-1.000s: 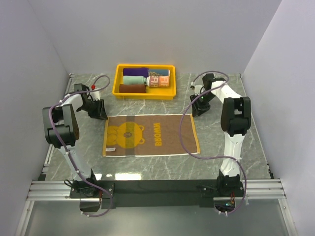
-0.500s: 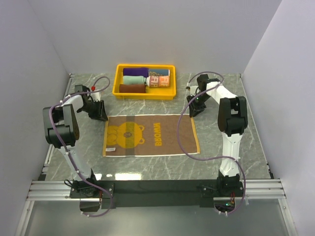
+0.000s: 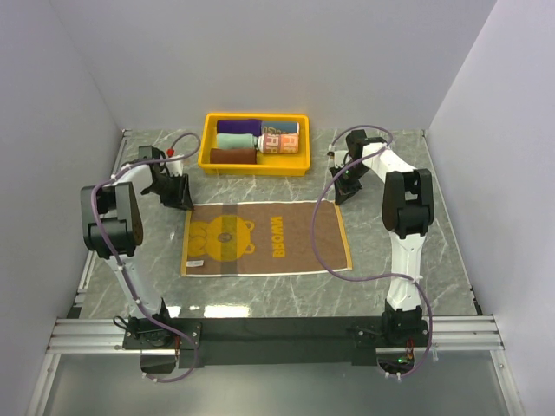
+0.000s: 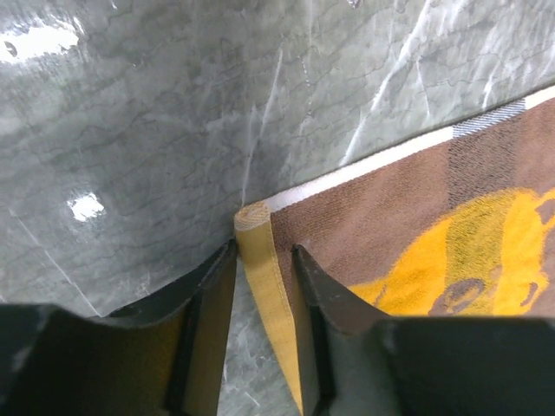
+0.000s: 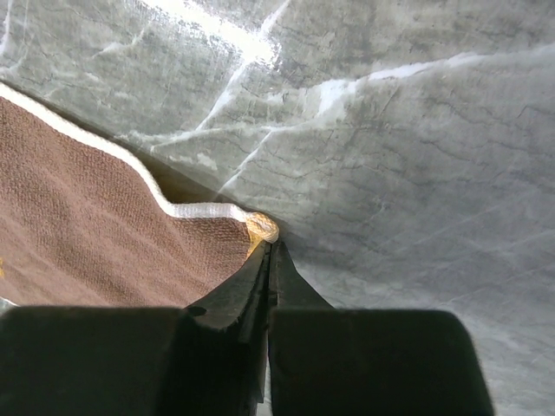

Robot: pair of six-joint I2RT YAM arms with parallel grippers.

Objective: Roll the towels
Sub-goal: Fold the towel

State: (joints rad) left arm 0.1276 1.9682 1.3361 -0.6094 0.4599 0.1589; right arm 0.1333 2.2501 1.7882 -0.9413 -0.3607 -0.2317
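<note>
Next, my left gripper moves its open fingers to the towel's corner and closes there, because they are now on either side of the brown towel's yellow border short of that corner.
The brown towel with a yellow bear lies flat in the middle of the table. My left gripper is at its far left corner. In the left wrist view its jaws are open and straddle the towel's yellow border. My right gripper is at the far right corner. In the right wrist view it is shut on that corner of the towel, and the white edge bends up there. Rolled purple, mint, maroon and lettered towels lie in the tray.
The yellow tray stands at the back of the grey marble table, just beyond the brown towel. White walls close in the left, right and back sides. Purple cables loop from both arms over the table.
My right gripper moved left and inward onto the towel's far right corner. My left gripper shifted slightly toward the far left corner. The towel stays flat.
</note>
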